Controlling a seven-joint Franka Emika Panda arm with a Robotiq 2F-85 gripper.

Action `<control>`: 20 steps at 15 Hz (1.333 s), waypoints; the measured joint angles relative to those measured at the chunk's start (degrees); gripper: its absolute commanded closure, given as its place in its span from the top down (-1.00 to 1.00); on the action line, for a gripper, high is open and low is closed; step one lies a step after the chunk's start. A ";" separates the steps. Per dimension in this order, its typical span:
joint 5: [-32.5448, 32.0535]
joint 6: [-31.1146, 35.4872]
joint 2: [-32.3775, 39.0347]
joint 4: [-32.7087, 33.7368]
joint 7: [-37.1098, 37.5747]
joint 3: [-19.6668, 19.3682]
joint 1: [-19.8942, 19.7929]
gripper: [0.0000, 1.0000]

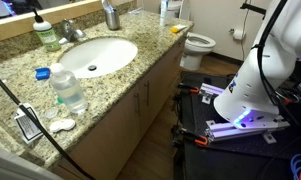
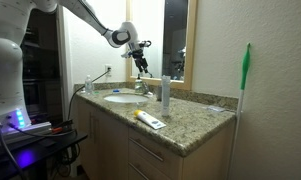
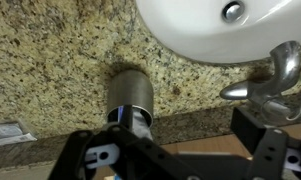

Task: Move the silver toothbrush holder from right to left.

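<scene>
The silver toothbrush holder (image 1: 112,20) is upright and clear of the faucet, so my open gripper should keep going down toward its top (image 1: 108,9) until the fingers get to it and close.
The silver toothbrush holder (image 1: 111,16) stands on the granite counter at the back, beside the sink, with sticks poking from its top. It also shows in an exterior view (image 2: 165,92) near the mirror. In the wrist view the holder (image 3: 130,95) is seen from above, close to the left finger. My gripper (image 3: 180,150) is open and empty, hovering above the holder and the faucet. It hangs well above the counter (image 2: 138,60). The gripper is out of frame in the exterior view that looks down on the sink.
White sink (image 1: 95,57) with chrome faucet (image 3: 270,80) beside the holder. Green soap bottle (image 1: 45,32) at the back corner. Clear water bottle (image 1: 68,88) and small items at the counter's front end. White tube (image 1: 165,10), yellow item (image 2: 145,118), toilet (image 1: 198,45).
</scene>
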 measured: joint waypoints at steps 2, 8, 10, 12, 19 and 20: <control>-0.15 0.02 1.20 1.16 0.73 0.33 -0.26 1.00; -3.00 -2.33 10.40 12.88 20.30 0.15 -3.54 1.00; -2.48 -4.08 15.65 19.13 25.58 -0.06 -6.01 1.00; -2.66 -4.89 19.86 23.14 29.17 -0.53 -7.35 1.00; -2.90 -5.53 21.26 23.39 32.60 -0.58 -7.14 1.00; -2.94 -5.63 22.28 23.45 34.08 -0.86 -7.20 1.00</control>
